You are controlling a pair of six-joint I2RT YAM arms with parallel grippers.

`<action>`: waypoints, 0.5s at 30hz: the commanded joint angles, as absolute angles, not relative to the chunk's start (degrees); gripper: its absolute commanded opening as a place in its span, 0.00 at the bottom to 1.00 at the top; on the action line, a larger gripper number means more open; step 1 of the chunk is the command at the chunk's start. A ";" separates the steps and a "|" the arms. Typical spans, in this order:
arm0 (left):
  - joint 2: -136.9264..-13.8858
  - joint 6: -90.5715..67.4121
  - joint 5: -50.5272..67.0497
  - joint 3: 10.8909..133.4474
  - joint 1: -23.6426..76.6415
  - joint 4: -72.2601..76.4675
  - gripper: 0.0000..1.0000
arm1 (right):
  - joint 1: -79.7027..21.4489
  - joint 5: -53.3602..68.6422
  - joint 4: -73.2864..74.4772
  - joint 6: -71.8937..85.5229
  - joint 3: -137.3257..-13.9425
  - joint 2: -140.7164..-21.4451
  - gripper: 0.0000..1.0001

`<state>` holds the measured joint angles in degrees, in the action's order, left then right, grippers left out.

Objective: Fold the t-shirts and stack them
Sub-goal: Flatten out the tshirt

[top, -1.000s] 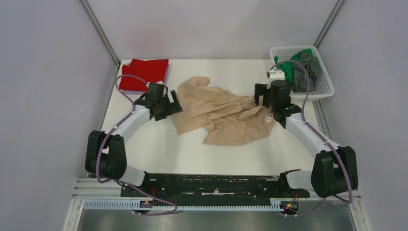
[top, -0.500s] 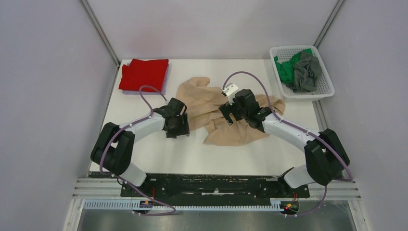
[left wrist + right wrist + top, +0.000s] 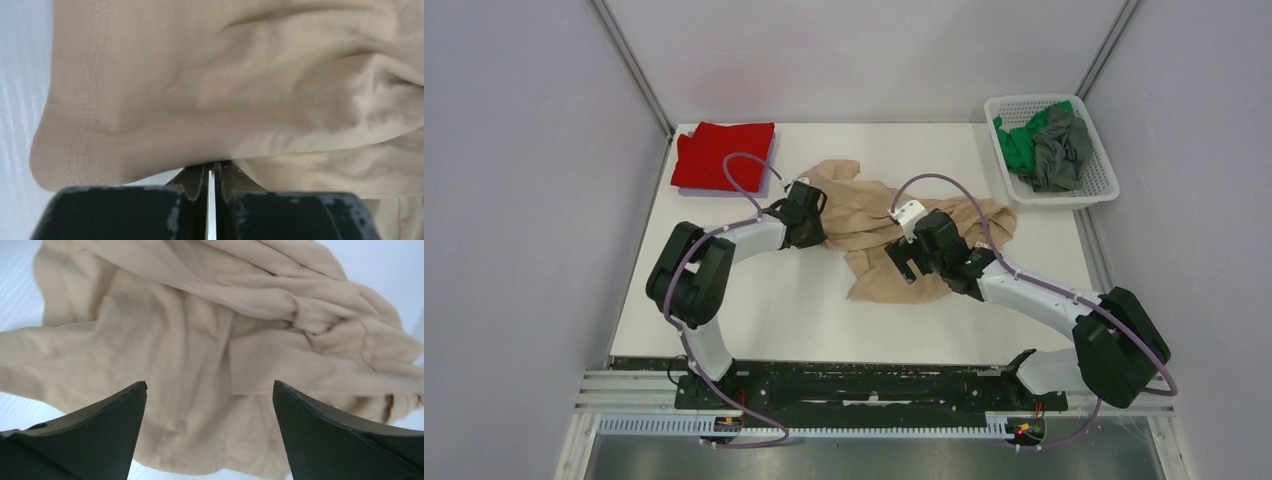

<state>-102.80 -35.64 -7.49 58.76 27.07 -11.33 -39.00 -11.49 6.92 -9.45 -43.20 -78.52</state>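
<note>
I expect the beige t-shirt (image 3: 898,277) to open out into a wide, nearly flat sheet when I lift and spread it, because it lies bunched in loose, overlapping folds (image 3: 854,205).
A large beige t-shirt (image 3: 874,215) lies crumpled in the middle of the white table (image 3: 754,300). My left gripper (image 3: 816,222) is at its left edge, shut, with its fingertips pinched into the hemmed fold of the beige t-shirt (image 3: 225,85); the tips of that gripper (image 3: 212,167) vanish under the cloth. My right gripper (image 3: 911,262) hovers wide open over the shirt's lower front part (image 3: 200,340), and nothing is between the jaws of this gripper (image 3: 210,385). A folded red t-shirt (image 3: 724,152) rests at the back left.
A white mesh basket (image 3: 1092,190) stands at the back right corner, holding a green t-shirt (image 3: 1019,145) and a grey one (image 3: 1059,145). Grey walls close in on both sides of the table.
The left gripper moved right onto the beige shirt's left edge and shut on it. The right arm swung from the shirt's right end toward the middle front, staying open.
</note>
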 commanded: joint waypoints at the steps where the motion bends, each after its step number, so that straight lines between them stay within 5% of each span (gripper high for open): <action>1: -104.99 -38.41 -6.92 57.17 27.33 -11.11 0.02 | -33.31 -16.84 2.64 -0.29 -40.47 -71.22 0.98; 11: -82.47 -37.18 -11.60 53.40 27.30 -17.05 0.02 | -17.45 -14.22 -1.25 17.62 -35.04 -66.22 0.98; 15: -78.82 -37.05 -10.89 53.07 27.25 -15.31 0.02 | -16.91 -11.41 -3.71 21.60 -35.72 -71.80 0.87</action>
<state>-82.13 -35.79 -9.65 52.75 27.14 -16.12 -17.32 -14.22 0.67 14.83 -35.14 -67.33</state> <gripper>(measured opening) 0.043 0.936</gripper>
